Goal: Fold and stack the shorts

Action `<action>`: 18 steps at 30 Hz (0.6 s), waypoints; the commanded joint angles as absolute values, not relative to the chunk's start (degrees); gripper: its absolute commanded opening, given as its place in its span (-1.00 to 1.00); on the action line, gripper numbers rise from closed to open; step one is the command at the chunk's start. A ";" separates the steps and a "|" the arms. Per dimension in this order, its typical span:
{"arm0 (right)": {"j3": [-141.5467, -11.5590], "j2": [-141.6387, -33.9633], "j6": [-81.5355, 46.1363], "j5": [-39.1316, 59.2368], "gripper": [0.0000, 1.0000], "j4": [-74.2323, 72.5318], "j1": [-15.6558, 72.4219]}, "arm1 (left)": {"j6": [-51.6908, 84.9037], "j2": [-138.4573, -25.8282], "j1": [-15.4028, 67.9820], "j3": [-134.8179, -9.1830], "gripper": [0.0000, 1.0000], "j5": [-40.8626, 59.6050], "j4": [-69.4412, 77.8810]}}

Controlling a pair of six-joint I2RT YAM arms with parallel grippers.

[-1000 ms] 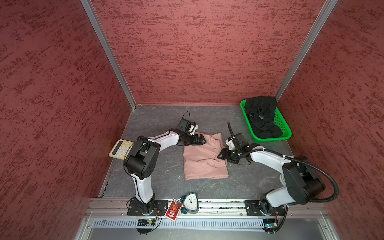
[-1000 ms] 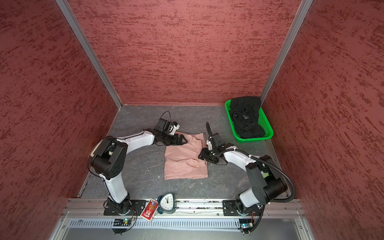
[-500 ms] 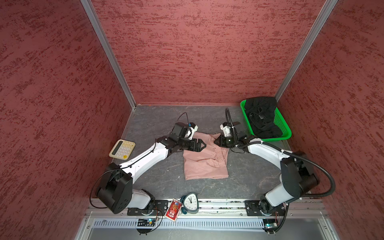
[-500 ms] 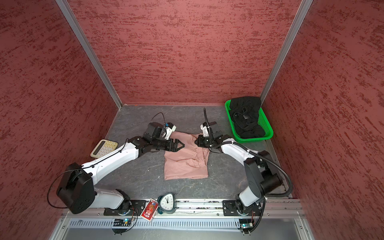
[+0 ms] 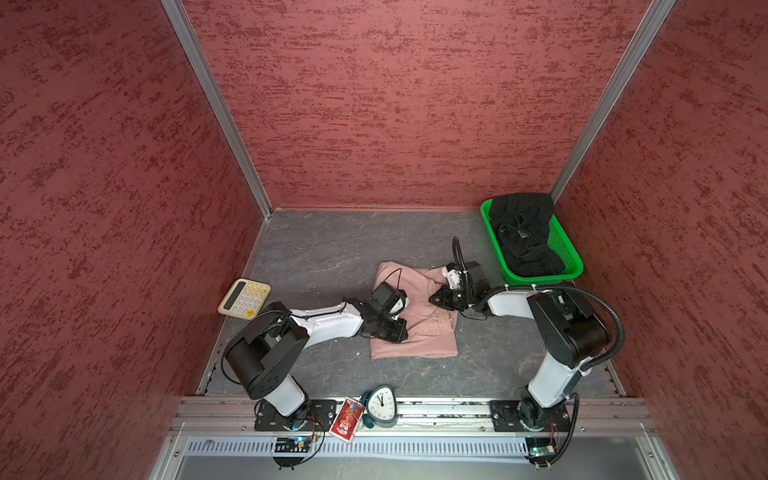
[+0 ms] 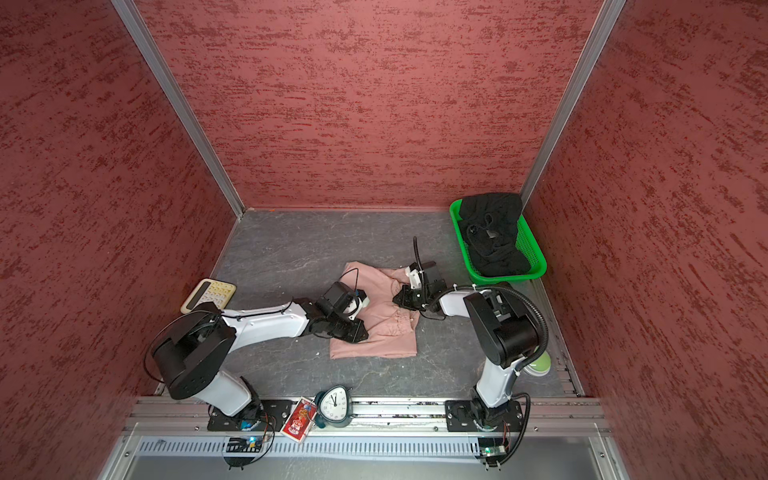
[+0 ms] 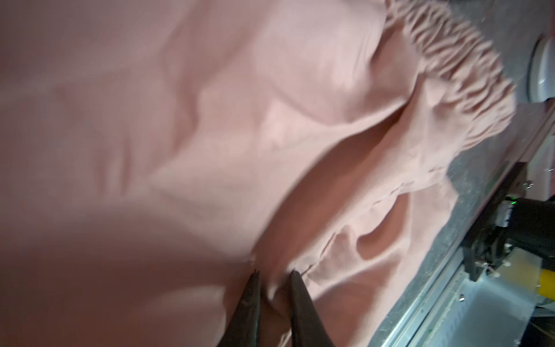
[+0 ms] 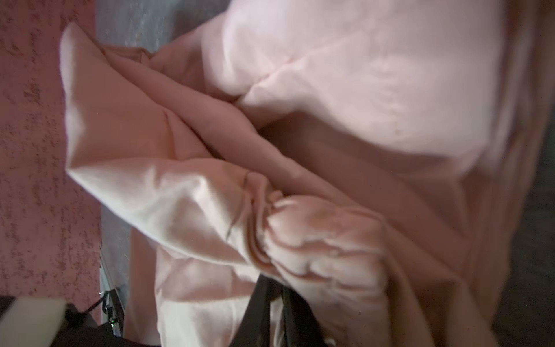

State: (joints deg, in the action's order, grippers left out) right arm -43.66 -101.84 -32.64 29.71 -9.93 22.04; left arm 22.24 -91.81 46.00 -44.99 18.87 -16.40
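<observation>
The dusty pink shorts point(image 5: 425, 339) take up the table's middle, so next I slide them to the far corner of the table point(image 5: 302, 240) beyond the calculator before fetching the black shorts.
The dusty pink shorts point(image 5: 428, 332) point(image 6: 386, 324) lie partly folded in the middle of the grey table. My left gripper point(image 5: 395, 330) point(image 6: 359, 332) rests on their left side, its fingers shut on a pinch of pink cloth point(image 7: 274, 275). My right gripper point(image 5: 434, 298) point(image 6: 397, 299) is over their far right part, shut on a bunch of the gathered waistband point(image 8: 274, 285). The black shorts point(image 5: 523, 232) point(image 6: 492, 232) lie crumpled in the green basket point(image 5: 540, 276) point(image 6: 507, 276) at the far right.
A cream calculator point(image 5: 244, 298) lies by the left wall. A small clock point(image 5: 380, 406) and a red card pack point(image 5: 347, 420) sit on the front rail. Red walls close in three sides. A pale green round thing point(image 6: 540, 363) shows behind the right arm.
The left gripper has closed on the pink cloth and come toward the front. The right gripper, which shut earlier, has come a little toward the front with the waistband.
</observation>
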 commanded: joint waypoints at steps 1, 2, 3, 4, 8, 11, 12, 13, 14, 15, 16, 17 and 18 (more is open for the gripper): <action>-42.62 -103.69 -34.64 28.42 -0.71 -15.69 21.77 | 19.88 -91.94 47.37 -46.85 -0.60 16.17 -19.41; -42.83 -103.24 -34.40 28.47 -0.69 -15.99 21.80 | 19.92 -91.86 47.37 -47.10 -0.60 15.89 -19.72; -43.23 -102.17 -33.93 28.25 -0.66 -15.72 21.77 | 19.78 -91.48 47.29 -47.94 -0.60 15.33 -20.40; -43.70 -100.61 -33.17 27.72 -0.60 -14.87 21.76 | 19.35 -90.67 47.12 -48.77 -0.59 14.88 -21.09; -46.36 -92.76 -29.52 27.15 -0.11 -7.48 21.95 | 17.36 -85.59 45.54 -53.59 0.27 12.49 -24.97; -48.78 -86.52 -26.15 23.23 0.04 3.10 22.89 | 16.14 -80.29 42.72 -56.99 0.99 10.64 -28.44; -50.30 -85.30 -24.40 20.85 0.08 8.57 23.60 | 15.93 -78.59 41.03 -57.83 0.99 10.28 -29.28; -51.55 -84.59 -22.57 19.25 0.14 13.07 24.33 | 15.90 -76.90 39.54 -58.27 0.99 10.30 -29.88; -52.62 -83.97 -20.93 16.87 0.20 17.75 25.43 | 16.08 -74.96 37.70 -58.57 0.99 10.35 -30.50; -53.14 -83.57 -19.96 13.77 0.20 21.58 27.04 | 16.30 -72.96 35.75 -58.63 0.99 10.27 -31.13; -53.34 -83.52 -19.35 11.88 0.20 24.14 28.30 | 16.48 -71.37 33.98 -58.56 0.99 10.13 -31.71; -53.26 -81.78 -18.90 10.09 0.20 26.51 29.85 | 16.71 -69.49 31.96 -58.23 0.99 10.20 -32.34; -52.98 -81.25 -18.89 8.46 0.21 28.41 31.40 | 16.57 -67.80 29.98 -57.89 0.99 10.52 -33.02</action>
